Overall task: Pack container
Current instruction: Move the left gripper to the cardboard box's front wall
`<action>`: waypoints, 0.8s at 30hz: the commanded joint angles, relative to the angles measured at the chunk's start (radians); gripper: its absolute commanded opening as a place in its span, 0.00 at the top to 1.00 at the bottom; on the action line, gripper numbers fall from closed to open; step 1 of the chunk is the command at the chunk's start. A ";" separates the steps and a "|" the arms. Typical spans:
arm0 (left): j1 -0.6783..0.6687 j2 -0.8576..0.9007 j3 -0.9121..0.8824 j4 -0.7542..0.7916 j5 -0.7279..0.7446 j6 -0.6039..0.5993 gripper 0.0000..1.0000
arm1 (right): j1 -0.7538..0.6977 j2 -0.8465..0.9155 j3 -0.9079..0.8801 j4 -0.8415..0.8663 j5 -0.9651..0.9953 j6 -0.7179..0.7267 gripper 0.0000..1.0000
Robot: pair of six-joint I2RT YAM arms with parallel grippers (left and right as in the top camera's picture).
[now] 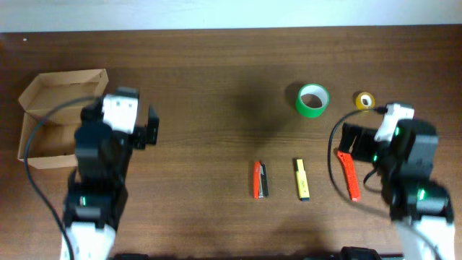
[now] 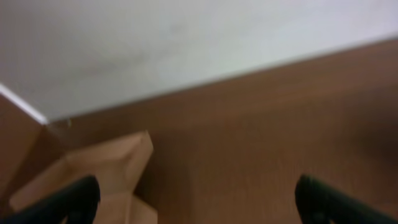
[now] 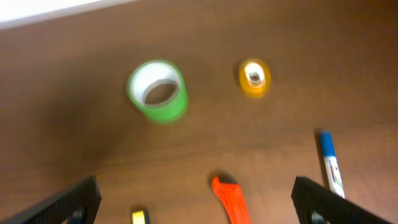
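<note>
The container point(image 1: 52, 139) is far away from the things to pack, so the robot's left gripper should first pinch the container's side and pull it toward the green tape roll point(image 1: 312, 110).
The container, a plain brown cardboard box point(image 1: 49, 119) with its flap lid open, sits at the far left; its corner shows in the left wrist view point(image 2: 106, 168). My left gripper point(image 2: 196, 199) is open and empty, just right of the box. On the right lie a green tape roll point(image 1: 312, 100), a small yellow tape roll point(image 1: 364, 100), an orange cutter point(image 1: 348, 173), a yellow highlighter point(image 1: 302, 178) and a red-and-black stapler point(image 1: 260, 179). My right gripper point(image 3: 196, 202) is open and empty above the orange cutter point(image 3: 230, 199). A blue-capped marker point(image 3: 331, 162) lies to its right.
The green roll point(image 3: 157, 89) and the yellow roll point(image 3: 254, 78) lie beyond my right gripper. A white wall point(image 2: 186, 43) runs along the table's far edge point(image 1: 231, 30). The arms' black cables loop beside each forearm and wrist.
</note>
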 commanded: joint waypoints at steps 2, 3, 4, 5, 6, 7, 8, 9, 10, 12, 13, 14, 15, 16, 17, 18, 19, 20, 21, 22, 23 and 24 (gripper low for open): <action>0.025 0.151 0.219 -0.134 0.015 0.006 0.00 | -0.081 0.183 0.196 -0.120 -0.026 -0.009 0.01; 0.027 0.178 0.264 -0.183 0.016 0.005 0.00 | -0.101 0.222 0.238 -0.154 -0.056 -0.009 0.01; 0.026 0.208 0.315 -0.249 0.020 0.006 0.00 | -0.120 0.257 0.278 -0.187 -0.082 -0.008 0.01; 0.026 0.234 0.365 -0.322 0.034 0.009 0.00 | -0.138 0.287 0.311 -0.218 -0.101 -0.008 0.01; 0.026 0.249 0.398 -0.372 0.042 0.009 0.00 | -0.155 0.314 0.339 -0.242 -0.109 -0.008 0.01; 0.026 0.267 0.439 -0.436 0.051 0.009 0.00 | -0.170 0.334 0.363 -0.264 -0.108 -0.009 0.01; 0.026 0.278 0.468 -0.483 0.053 0.009 0.00 | -0.182 0.348 0.378 -0.278 -0.108 -0.010 0.01; 0.026 0.286 0.493 -0.525 0.053 0.009 0.00 | -0.197 0.359 0.390 -0.293 -0.109 -0.008 0.01; 0.026 0.290 0.515 -0.565 0.053 0.009 0.00 | -0.208 0.363 0.392 -0.293 -0.124 -0.009 0.01; 0.026 0.289 0.539 -0.612 0.053 0.009 0.00 | -0.237 0.363 0.392 -0.288 -0.149 -0.017 0.01; 0.027 0.287 0.544 -0.627 0.053 0.009 0.00 | -0.246 0.363 0.392 -0.288 -0.149 -0.039 0.01; 0.027 0.286 0.545 -0.636 0.047 0.009 0.00 | -0.258 0.363 0.392 -0.292 -0.139 -0.067 0.01; 0.028 0.285 0.545 -0.649 0.029 0.008 0.01 | -0.271 0.363 0.392 -0.298 -0.113 -0.069 0.01; 0.035 0.285 0.545 -0.670 0.007 0.008 0.00 | -0.291 0.364 0.392 -0.312 -0.067 -0.068 0.01; 0.044 0.285 0.545 -0.685 0.005 0.007 0.00 | -0.302 0.367 0.392 -0.319 -0.043 -0.068 0.01; 0.056 0.285 0.545 -0.700 0.007 -0.003 0.01 | -0.316 0.371 0.392 -0.320 -0.023 -0.065 0.01; 0.072 0.285 0.545 -0.711 0.007 -0.020 0.00 | -0.333 0.377 0.392 -0.317 -0.008 -0.057 0.01; 0.095 0.287 0.545 -0.724 0.007 -0.036 0.00 | -0.356 0.387 0.392 -0.308 0.003 -0.058 0.01; 0.119 0.288 0.545 -0.731 0.007 -0.045 0.00 | -0.375 0.395 0.392 -0.301 0.014 -0.058 0.01; 0.150 0.292 0.545 -0.735 0.007 -0.061 0.01 | -0.398 0.407 0.392 -0.288 0.021 -0.057 0.01; 0.183 0.293 0.545 -0.739 0.011 -0.073 0.01 | -0.426 0.422 0.392 -0.272 0.020 -0.048 0.01; 0.212 0.297 0.545 -0.741 0.018 -0.081 0.00 | -0.446 0.433 0.392 -0.260 0.019 -0.028 0.01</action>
